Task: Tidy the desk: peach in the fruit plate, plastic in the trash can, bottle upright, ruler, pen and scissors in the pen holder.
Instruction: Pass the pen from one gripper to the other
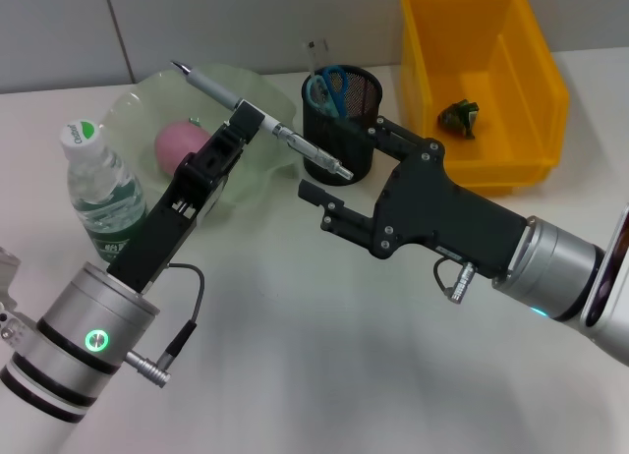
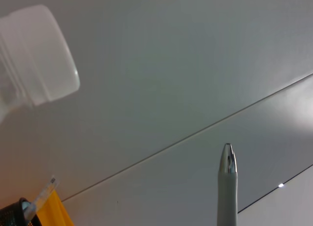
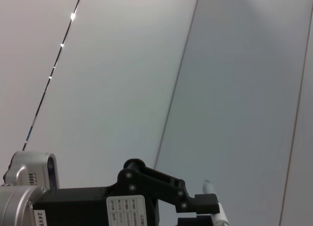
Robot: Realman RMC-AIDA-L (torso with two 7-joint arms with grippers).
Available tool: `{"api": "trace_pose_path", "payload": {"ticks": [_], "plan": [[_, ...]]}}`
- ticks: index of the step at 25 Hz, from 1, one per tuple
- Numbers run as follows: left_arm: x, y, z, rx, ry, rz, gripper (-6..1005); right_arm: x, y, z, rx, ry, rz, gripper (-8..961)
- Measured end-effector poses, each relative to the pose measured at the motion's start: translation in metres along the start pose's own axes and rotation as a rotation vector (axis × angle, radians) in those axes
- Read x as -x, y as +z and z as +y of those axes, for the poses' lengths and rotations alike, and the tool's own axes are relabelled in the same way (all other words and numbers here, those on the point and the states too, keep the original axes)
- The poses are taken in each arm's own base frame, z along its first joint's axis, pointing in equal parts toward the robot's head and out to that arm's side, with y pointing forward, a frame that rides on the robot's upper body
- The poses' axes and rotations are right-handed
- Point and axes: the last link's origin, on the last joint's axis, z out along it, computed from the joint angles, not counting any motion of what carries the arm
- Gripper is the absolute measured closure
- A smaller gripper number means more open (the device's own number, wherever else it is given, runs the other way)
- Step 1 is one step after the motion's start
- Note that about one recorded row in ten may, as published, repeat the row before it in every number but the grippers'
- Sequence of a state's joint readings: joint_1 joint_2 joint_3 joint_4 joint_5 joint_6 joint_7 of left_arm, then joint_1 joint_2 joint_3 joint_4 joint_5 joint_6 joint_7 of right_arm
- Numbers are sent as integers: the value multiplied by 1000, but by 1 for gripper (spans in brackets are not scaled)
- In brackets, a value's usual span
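Note:
Next, I take the pen's lower end (image 1: 334, 165) with my right gripper before I bring the pen to the pen holder, because my left gripper is holding the grey pen slanted (image 1: 271, 127) by its middle.
My left gripper (image 1: 246, 118) is shut on the middle of a grey pen (image 1: 207, 85), which it holds tilted above the table. The pen's lower end lies between the spread fingers of my right gripper (image 1: 340, 162), which is open beside the black mesh pen holder (image 1: 356, 115). Blue-handled scissors (image 1: 329, 86) and a clear ruler (image 1: 313, 55) stand in the holder. A pink peach (image 1: 181, 144) rests in the green fruit plate (image 1: 263, 92). The bottle (image 1: 98, 191) stands upright at the left. Crumpled dark plastic (image 1: 459, 117) lies in the yellow trash can (image 1: 536, 90). The left wrist view shows the pen's end (image 2: 227, 184).
The trash can stands at the back right, just beyond my right arm. The plate and bottle are close under my left arm. Bare white table (image 1: 324, 356) stretches across the front. The right wrist view shows the left gripper (image 3: 156, 192) against the wall.

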State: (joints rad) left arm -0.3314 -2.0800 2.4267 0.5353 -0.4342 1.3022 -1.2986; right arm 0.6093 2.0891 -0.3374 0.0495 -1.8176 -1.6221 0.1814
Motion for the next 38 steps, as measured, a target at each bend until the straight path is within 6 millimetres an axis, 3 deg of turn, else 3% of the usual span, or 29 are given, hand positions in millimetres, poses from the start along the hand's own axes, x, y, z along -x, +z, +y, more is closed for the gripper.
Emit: {"api": "trace_pose_path", "payload": {"ticks": [24, 38], "plan": [[0, -1, 0, -2, -9, 2, 762, -1, 8, 0, -14, 16, 0, 398], [0, 0, 0, -2, -10, 1, 754, -1, 9, 1, -13, 20, 1, 614]]}}
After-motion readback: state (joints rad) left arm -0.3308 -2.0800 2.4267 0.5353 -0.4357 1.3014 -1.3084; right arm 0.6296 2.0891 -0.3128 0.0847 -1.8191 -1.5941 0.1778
